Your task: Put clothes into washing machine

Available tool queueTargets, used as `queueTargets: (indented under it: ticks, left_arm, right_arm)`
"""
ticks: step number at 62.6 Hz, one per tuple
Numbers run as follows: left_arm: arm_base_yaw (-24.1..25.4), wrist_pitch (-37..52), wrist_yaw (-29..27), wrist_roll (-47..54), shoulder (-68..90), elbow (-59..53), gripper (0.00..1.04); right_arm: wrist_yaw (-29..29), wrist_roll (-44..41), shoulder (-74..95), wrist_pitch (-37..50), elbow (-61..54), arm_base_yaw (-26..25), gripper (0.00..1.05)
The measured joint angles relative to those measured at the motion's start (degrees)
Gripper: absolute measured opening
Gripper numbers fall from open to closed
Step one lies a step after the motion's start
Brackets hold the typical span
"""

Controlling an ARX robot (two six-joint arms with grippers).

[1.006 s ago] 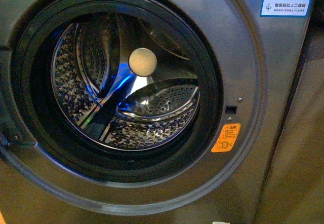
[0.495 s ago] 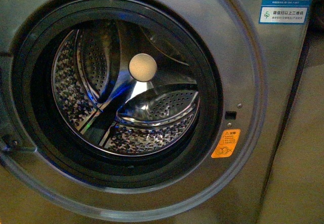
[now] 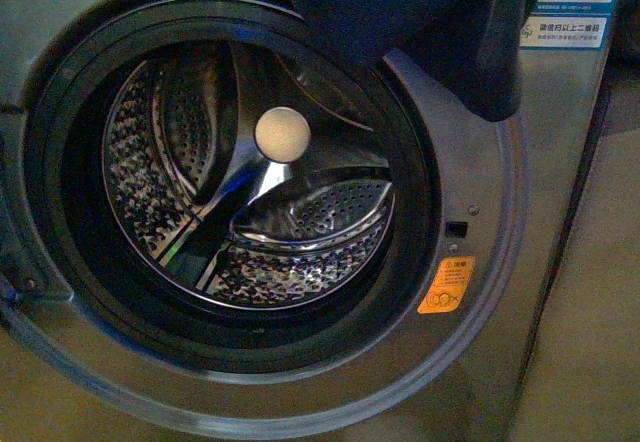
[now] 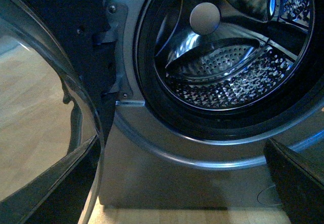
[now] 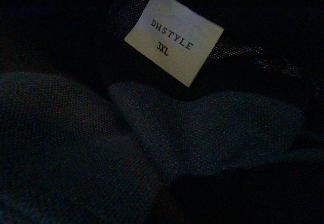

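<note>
I expect the clothes to slump into a low heap behind the porthole's rim when I push them in, because the clothes (image 3: pixel 425 12)' lower edge (image 3: pixel 485 102) hangs down in limp folds.
The washing machine (image 3: pixel 480 212) is a dark grey front-loader with its porthole open, showing the shiny perforated drum (image 3: pixel 250 162). The clothes (image 3: pixel 420 12), dark navy fabric, hang down from the top edge of the front view over the porthole's upper right rim. The same fabric fills the right wrist view (image 5: pixel 76 133), with a white "DHSTYLE 3XL" tag (image 5: pixel 173 36). My right gripper is shut on the clothes, its jaws hidden by fabric. My left gripper (image 4: pixel 177 193) is open and empty, low in front of the machine, below the drum (image 4: pixel 228 57).
The machine's open door (image 4: pixel 76 107) with its glass window stands beside my left gripper. An orange warning sticker (image 3: pixel 447 285) is right of the porthole. A plain grey-brown panel (image 3: pixel 590 312) stands to the machine's right. Light wood floor (image 4: pixel 177 216) lies below.
The clothes have come into the front view from the top right; before, only the open machine showed. The blue glow in the drum has faded.
</note>
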Motion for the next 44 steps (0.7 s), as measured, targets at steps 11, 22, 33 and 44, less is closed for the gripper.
queueTargets:
  ticks: [11, 22, 33, 44]
  left_arm:
    - [0.00, 0.00, -0.02, 0.00, 0.00, 0.00, 0.98]
    - [0.00, 0.00, -0.02, 0.00, 0.00, 0.00, 0.98]
    - [0.00, 0.00, -0.02, 0.00, 0.00, 0.00, 0.98]
    - [6.45, 7.78, 15.63, -7.74, 5.03, 0.15, 0.98]
  right_arm:
    - [-0.04, 0.00, -0.26, 0.04, -0.07, -0.04, 0.14]
    - [-0.02, 0.00, -0.39, 0.07, -0.07, -0.07, 0.14]
    - [-0.02, 0.00, -0.39, 0.07, -0.07, -0.09, 0.14]
    - [0.02, 0.00, -0.39, 0.07, -0.07, -0.09, 0.14]
